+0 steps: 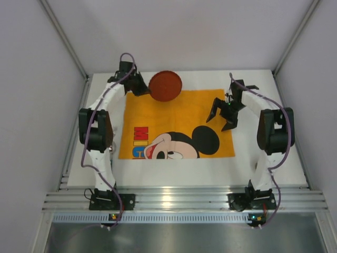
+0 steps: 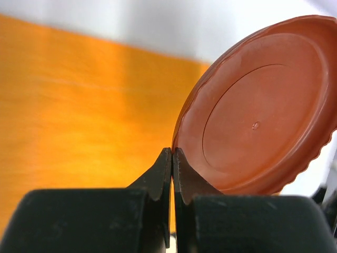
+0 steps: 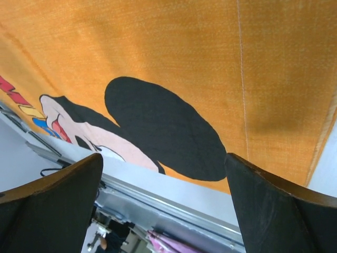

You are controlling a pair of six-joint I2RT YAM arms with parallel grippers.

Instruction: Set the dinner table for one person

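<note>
The red-brown plate (image 1: 165, 86) is facing up and the middle of the orange cloth (image 1: 176, 122) is clear, so my left gripper goes on carrying the plate there until it rests.
A round red-brown plate (image 1: 165, 86) with a scalloped rim hangs tilted over the far edge of the orange Mickey Mouse cloth (image 1: 179, 118), which lies on the white dinner table (image 1: 274, 158). My left gripper (image 1: 145, 90) is shut on the plate's left rim. In the left wrist view the fingertips (image 2: 172, 154) pinch the rim of the plate (image 2: 258, 116), with the cloth (image 2: 79, 105) below. My right gripper (image 1: 221, 117) is open and empty above the cloth's right side. The right wrist view shows its wide-apart fingers (image 3: 268, 205) over the cloth (image 3: 210, 63).
White walls enclose the table on three sides. An aluminium rail (image 1: 184, 199) runs along the near edge where both arm bases are bolted. Bare white tabletop borders the cloth left, right and in front.
</note>
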